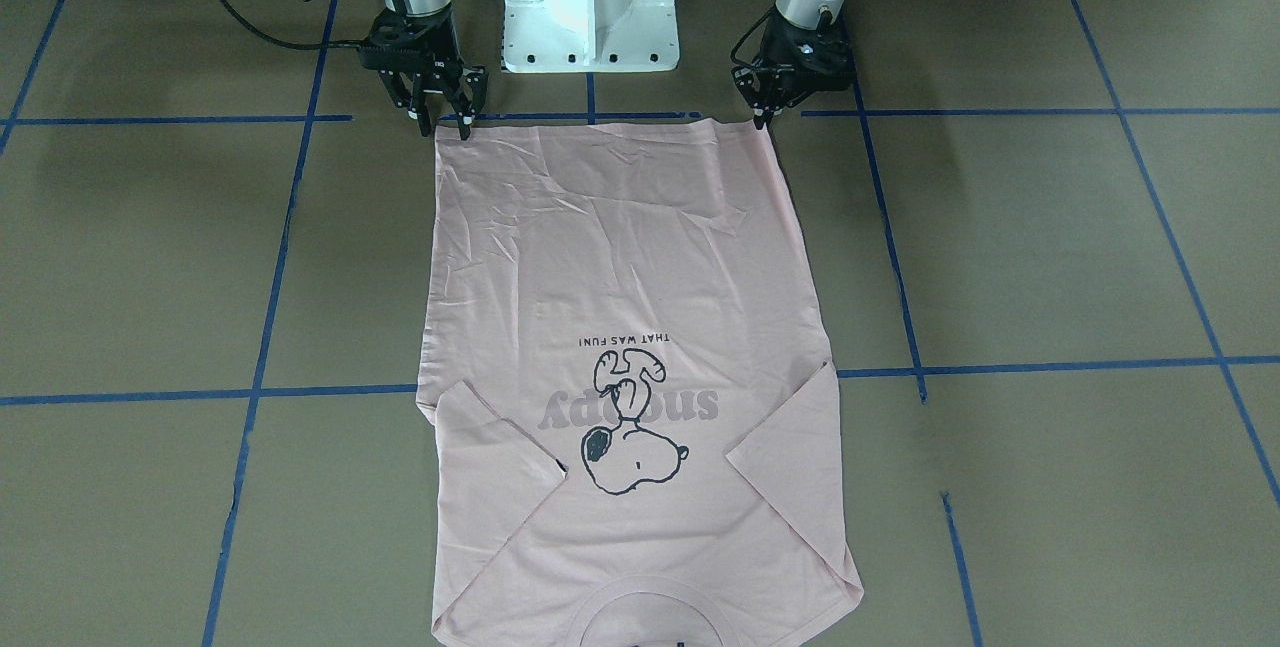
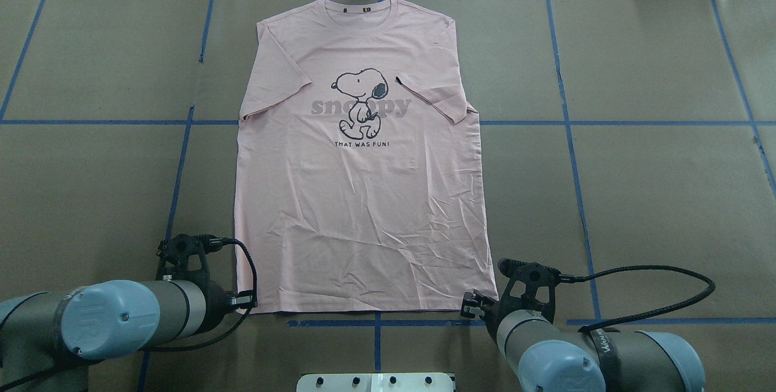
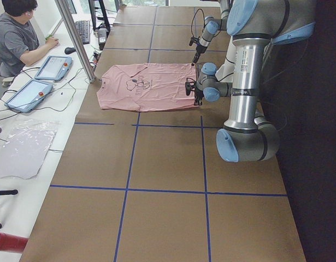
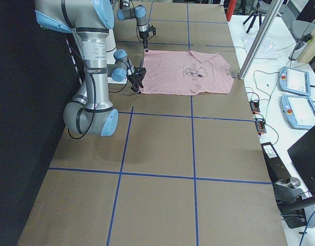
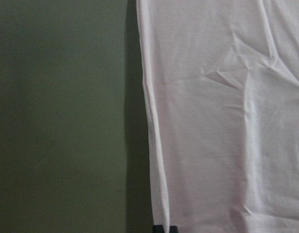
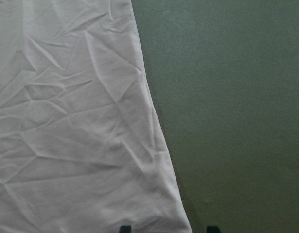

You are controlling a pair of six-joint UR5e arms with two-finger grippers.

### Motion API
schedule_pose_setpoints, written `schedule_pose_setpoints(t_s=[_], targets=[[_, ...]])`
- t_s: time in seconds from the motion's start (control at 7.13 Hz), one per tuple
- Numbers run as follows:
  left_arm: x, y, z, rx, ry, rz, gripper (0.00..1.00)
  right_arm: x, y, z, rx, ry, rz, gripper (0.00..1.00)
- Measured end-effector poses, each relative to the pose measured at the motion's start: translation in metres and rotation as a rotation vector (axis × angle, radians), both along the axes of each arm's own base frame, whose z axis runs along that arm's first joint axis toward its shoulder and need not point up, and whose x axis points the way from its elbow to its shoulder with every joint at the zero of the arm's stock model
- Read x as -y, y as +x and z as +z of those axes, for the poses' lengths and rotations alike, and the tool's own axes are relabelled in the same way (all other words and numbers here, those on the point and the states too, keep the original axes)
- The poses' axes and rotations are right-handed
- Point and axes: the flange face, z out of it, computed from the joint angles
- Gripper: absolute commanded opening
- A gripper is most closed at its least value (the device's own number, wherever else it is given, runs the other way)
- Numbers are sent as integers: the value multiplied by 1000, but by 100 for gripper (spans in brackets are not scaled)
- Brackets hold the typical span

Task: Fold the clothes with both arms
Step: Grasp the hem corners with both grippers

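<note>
The sleeves lie folded inward [image 1: 489, 479]. The T-shirt's body [image 1: 624, 245] should cover both sleeves and the print when I fold its hem toward its collar.
The pale pink T-shirt [image 1: 620, 277] lies flat and front up on the brown table, with the cartoon dog print showing and both sleeves folded inward. Its hem is nearest the robot, also in the overhead view [image 2: 364, 210]. My left gripper [image 1: 762, 117] sits at the hem corner on its side. Its fingertips are together on the shirt's edge in the left wrist view [image 5: 164, 229]. My right gripper [image 1: 445, 122] is open at the other hem corner. Its fingertips straddle that corner in the right wrist view [image 6: 167, 229].
The white pedestal base [image 1: 590, 7] stands just behind the hem, between the arms. Blue tape lines [image 1: 900, 287] cross the table. An operator [image 3: 17, 33] sits at the far side with tablets [image 3: 53, 66], and a metal pole [image 3: 75, 38] stands by the shirt's collar.
</note>
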Motion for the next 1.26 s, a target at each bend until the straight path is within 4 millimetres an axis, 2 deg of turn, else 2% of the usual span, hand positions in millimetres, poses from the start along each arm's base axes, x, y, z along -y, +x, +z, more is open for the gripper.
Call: schedule_pose_setpoints(t_s=[0.14,0.28,0.42,0.98,1.12,1.26], targets=[[0,0,0,-1,1,0,0,-1,-1,2,-4,-1,-1,52],[0,0,0,-1,1,1,0,-1,-2,3,-4,-1,-1,17],[0,0,-1,-2,1,1,0,-1,-2,2,-2,-2,-1,0],[0,2,-5,-9,3,2,0,0,-1,-2,14,-2,10,0],[0,3,-11,-19,5,3,0,2,5,-9,25,0,10,0],[-1,-2,-24,-39,15,13,0,4,20,-20,44,2,9,0]])
